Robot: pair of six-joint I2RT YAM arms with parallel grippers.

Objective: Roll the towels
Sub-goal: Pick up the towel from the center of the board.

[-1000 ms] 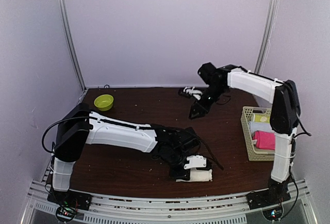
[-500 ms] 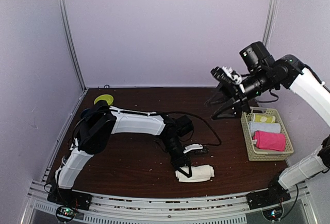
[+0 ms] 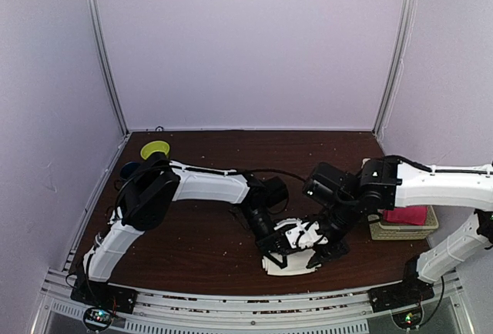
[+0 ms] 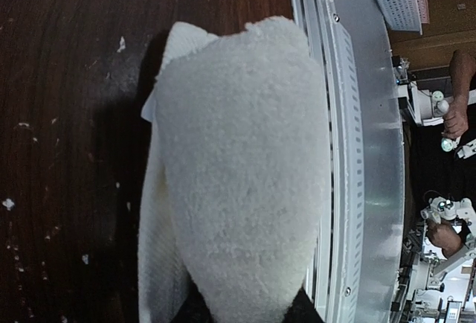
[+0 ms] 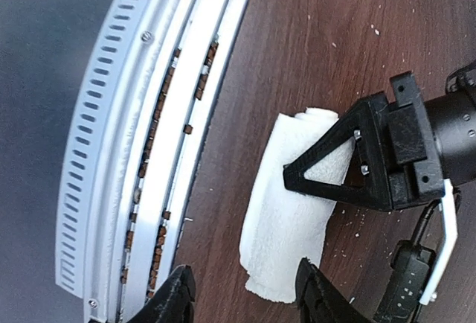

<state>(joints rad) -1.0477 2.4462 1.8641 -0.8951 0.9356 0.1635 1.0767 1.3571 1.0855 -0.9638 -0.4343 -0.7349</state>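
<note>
The roll's loose end lies clear while my left gripper holds the cream towel rolled, so my right gripper goes on moving in before it closes there.
The cream towel lies rolled up near the table's front edge. It fills the left wrist view, with a looser layer along its left side. My left gripper is shut on the roll, and its dark fingers show at either side of the towel's near end. In the right wrist view one black finger of that gripper lies across the roll. My right gripper is open just over the roll's free end, and stands beside the left one. The pink towel lies in the basket.
The beige basket stands at the right edge, partly hidden by my right arm. A yellow-green bowl sits at the back left. The slotted metal rail runs along the front edge, close to the roll.
My right arm has swung from over the back of the table to the cream roll at the front. My left gripper has stayed on the roll, which has barely shifted.
</note>
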